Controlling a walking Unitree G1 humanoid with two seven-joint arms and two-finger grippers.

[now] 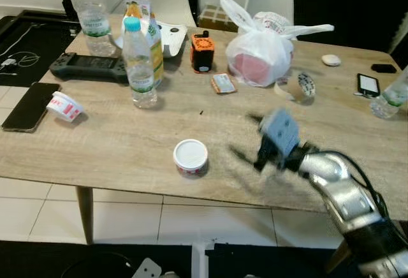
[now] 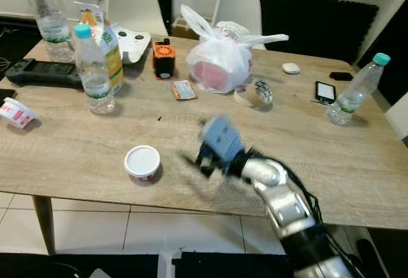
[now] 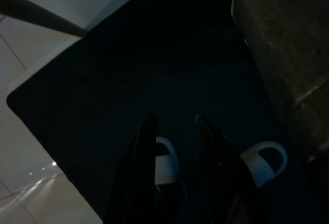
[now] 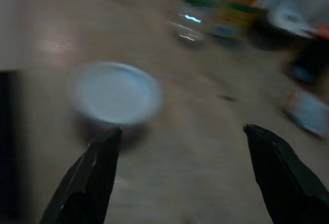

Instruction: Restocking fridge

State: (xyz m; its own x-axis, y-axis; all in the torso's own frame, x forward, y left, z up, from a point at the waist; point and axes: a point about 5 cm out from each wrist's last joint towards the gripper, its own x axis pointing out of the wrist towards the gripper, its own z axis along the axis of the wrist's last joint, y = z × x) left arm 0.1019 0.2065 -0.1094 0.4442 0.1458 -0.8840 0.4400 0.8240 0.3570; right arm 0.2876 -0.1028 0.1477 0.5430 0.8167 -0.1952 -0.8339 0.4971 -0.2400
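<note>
The white lid (image 1: pixel 190 154) lies flat and even all around the rim of the cup (image 1: pixel 190 170). It will stay on when I lift the cup and carry it.
A small yogurt cup (image 1: pixel 190 155) with a white lid stands near the front edge of the wooden table (image 1: pixel 127 138). My right gripper (image 1: pixel 250 143) hovers low over the table to the right of the cup, blurred, with its two black fingers spread wide and nothing between them. In the right wrist view the cup (image 4: pixel 114 93) lies ahead of the open gripper (image 4: pixel 181 130), closer to one finger. A water bottle (image 1: pixel 139 61) and a juice carton (image 1: pixel 153 42) stand further back on the left. My left gripper (image 3: pixel 175 131) hangs idle over a dark floor.
A knotted white plastic bag (image 1: pixel 261 48), an orange gadget (image 1: pixel 202 51), a small packet (image 1: pixel 223 83) and a tape roll (image 1: pixel 306 83) sit at the back. A tipped cup (image 1: pixel 64 106), a phone (image 1: pixel 29 106) and a controller (image 1: pixel 89 66) are at the left; another bottle (image 2: pixel 354 90) at the right.
</note>
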